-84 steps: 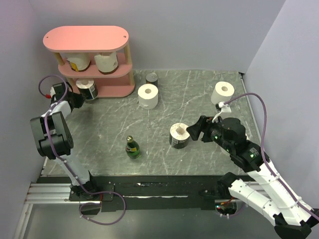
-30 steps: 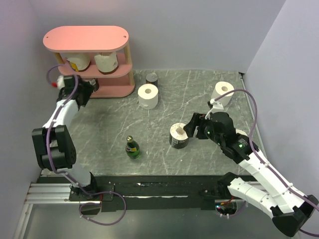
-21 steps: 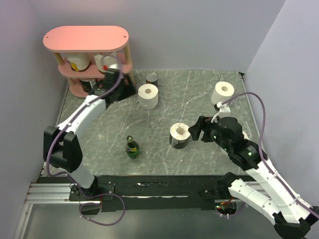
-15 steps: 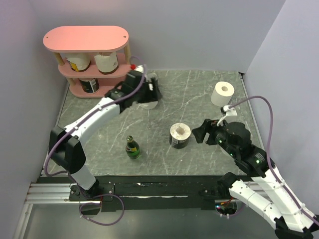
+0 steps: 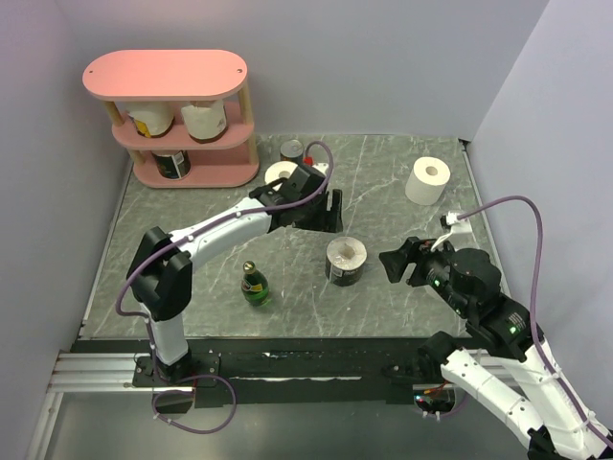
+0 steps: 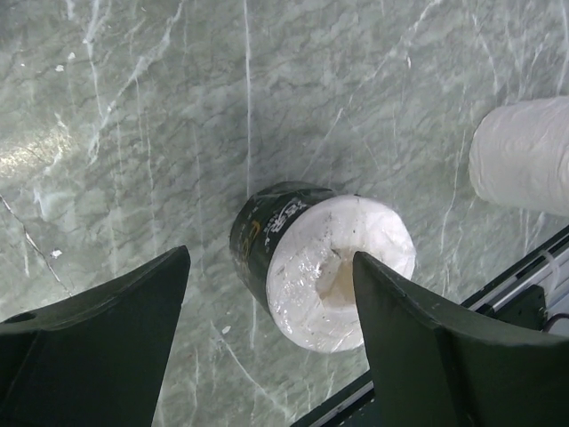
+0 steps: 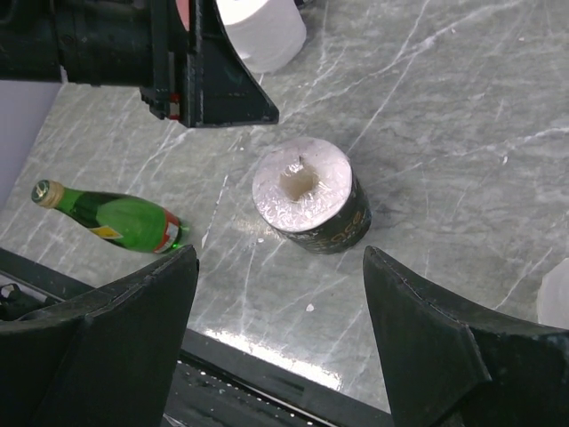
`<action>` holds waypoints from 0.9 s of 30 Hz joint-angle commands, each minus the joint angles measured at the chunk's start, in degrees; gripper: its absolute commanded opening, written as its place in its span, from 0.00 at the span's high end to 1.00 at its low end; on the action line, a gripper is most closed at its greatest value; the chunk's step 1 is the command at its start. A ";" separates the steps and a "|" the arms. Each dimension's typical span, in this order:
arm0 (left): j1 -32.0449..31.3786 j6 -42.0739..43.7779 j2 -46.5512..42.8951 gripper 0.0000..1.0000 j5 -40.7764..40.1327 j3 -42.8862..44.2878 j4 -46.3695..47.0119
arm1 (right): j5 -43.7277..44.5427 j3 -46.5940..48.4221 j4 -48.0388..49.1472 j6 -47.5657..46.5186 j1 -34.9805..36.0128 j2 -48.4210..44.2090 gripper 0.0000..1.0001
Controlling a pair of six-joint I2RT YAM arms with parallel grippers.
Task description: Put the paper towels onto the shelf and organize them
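My left gripper should keep moving down, one finger aligned with the dark-wrapped roll's open core (image 5: pixel 346 253) and the other outside the roll's side, until they straddle that side (image 5: pixel 333 251).
The pink shelf (image 5: pixel 163 77) stands at the back left. Two pale paper towels (image 5: pixel 151 120) (image 5: pixel 203 120) sit on its middle tier and a dark-wrapped one (image 5: pixel 172 165) on the bottom tier. A dark-wrapped roll (image 5: pixel 346 261) (image 6: pixel 324 258) (image 7: pixel 307 196) stands upright mid-table. My left gripper (image 5: pixel 330 213) (image 6: pixel 271 267) hovers open just behind and above it, holding nothing. My right gripper (image 5: pixel 393 264) (image 7: pixel 280 267) is open and empty a short way to the roll's right. A white roll (image 5: pixel 280 172) is partly hidden behind the left arm, and another white roll (image 5: pixel 427 180) stands at the back right.
A green glass bottle (image 5: pixel 254 285) (image 7: pixel 107 218) stands left of the centre roll. A small tin can (image 5: pixel 291 150) stands behind the white roll near the shelf. A pale roll's edge (image 7: pixel 556 294) shows at the right wrist view's border. Grey walls enclose the marble table (image 5: pixel 192 240).
My left gripper left a dark-wrapped roll on the shelf's bottom tier and swung right to the centre roll. My right gripper drew back from that roll toward the near right.
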 commanded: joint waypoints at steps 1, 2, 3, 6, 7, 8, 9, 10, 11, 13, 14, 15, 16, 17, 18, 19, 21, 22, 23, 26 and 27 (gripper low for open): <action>-0.80 2.34 0.71 0.20 1.41 0.65 -0.68 | 1.09 0.34 0.48 -0.72 -0.27 -1.51 0.18; -0.80 2.25 0.89 0.20 2.11 0.74 -0.68 | 1.09 0.34 0.57 -0.80 -0.27 -1.51 0.18; -0.89 2.51 1.15 0.21 2.72 0.74 -0.68 | 1.09 0.34 0.48 -0.72 -0.27 -1.51 0.18; -1.32 2.78 1.50 0.22 4.31 0.82 -0.68 | 1.09 0.34 0.66 -0.80 -0.36 -1.51 0.18; -1.50 2.87 1.68 0.22 4.31 0.91 -0.77 | 1.09 0.34 0.66 -0.89 -0.27 -1.51 0.18; -1.50 2.95 1.68 0.22 4.31 0.82 -0.86 | 1.17 0.34 0.66 -0.80 -0.36 -1.60 0.18; -1.50 3.04 1.86 0.22 4.31 0.74 -0.86 | 1.17 0.34 0.75 -0.89 -0.27 -1.51 0.18; -1.50 3.04 1.86 0.23 4.49 0.39 -0.86 | 1.09 0.42 0.75 -0.89 -0.27 -1.51 0.18; -1.59 3.04 2.03 0.23 4.75 0.30 -0.77 | 1.09 0.42 0.66 -0.80 -0.27 -1.51 0.18; -1.76 3.04 2.38 0.23 5.19 -0.14 -0.68 | 1.09 0.25 0.66 -0.80 -0.27 -1.60 0.18; -1.77 2.96 2.56 0.23 5.02 -0.23 -0.60 | 1.09 0.25 0.75 -0.80 -0.27 -1.69 0.18; -1.85 2.95 2.91 0.23 5.10 -0.32 -0.51 | 1.09 0.07 0.75 -0.72 -0.27 -1.77 0.18; -1.85 2.95 3.17 0.23 5.28 -0.32 -0.51 | 1.09 -0.02 0.83 -0.72 -0.36 -1.86 0.18; -1.85 3.22 3.44 0.23 5.80 -0.41 -0.33 | 1.00 -0.02 0.75 -0.72 -0.27 -1.95 0.18; -1.94 3.13 3.79 0.24 5.89 -0.23 -0.33 | 1.09 -0.19 0.83 -0.72 -0.27 -2.04 0.18; -2.03 3.22 3.88 0.24 5.98 -0.14 -0.33 | 1.09 -0.19 0.83 -0.72 -0.27 -2.04 0.18; -2.20 3.31 4.49 0.24 5.98 0.21 -0.59 | 1.09 -0.10 0.75 -0.89 -0.27 -2.04 0.18; -2.21 3.48 4.67 0.25 6.07 0.38 -0.77 | 1.09 -0.02 0.75 -0.80 -0.27 -2.04 0.18; -2.29 3.57 4.84 0.25 6.07 0.56 -0.95 | 1.09 -0.10 0.83 -0.89 -0.36 -2.04 0.18; -2.47 3.92 6.16 0.27 6.07 1.17 -1.74 | 1.17 -0.02 0.75 -0.89 -0.27 -2.13 0.18; -2.56 4.01 6.42 0.28 5.98 1.35 -2.00 | 1.17 -0.02 0.83 -0.80 -0.36 -2.13 0.17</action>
